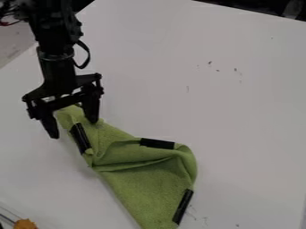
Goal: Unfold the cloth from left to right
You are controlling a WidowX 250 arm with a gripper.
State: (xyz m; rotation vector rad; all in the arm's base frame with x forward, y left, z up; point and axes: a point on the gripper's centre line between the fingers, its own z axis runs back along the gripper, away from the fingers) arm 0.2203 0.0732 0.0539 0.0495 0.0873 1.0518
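Observation:
The green cloth will spread out smoother and drag its lower part along when I pull, because loose creases run into the flat lower part.
The black gripper [74, 129] hangs at the upper left, its two fingers spread wide apart. It stands over the upper left end of the green cloth [143, 183], one finger in front of the cloth and the other just left of its edge. Folded and creased, the cloth runs from below the gripper down to the bottom edge of the view. Black strips mark its left edge, its upper right edge and its lower right edge. Whether the fingers touch the cloth cannot be told.
The white table [239, 112] has small dark specks at the upper right and near the bottom. An orange object [25, 224] lies in the bottom left corner beside thin metal rods. Dark items stand beyond the table's far edge at the top right.

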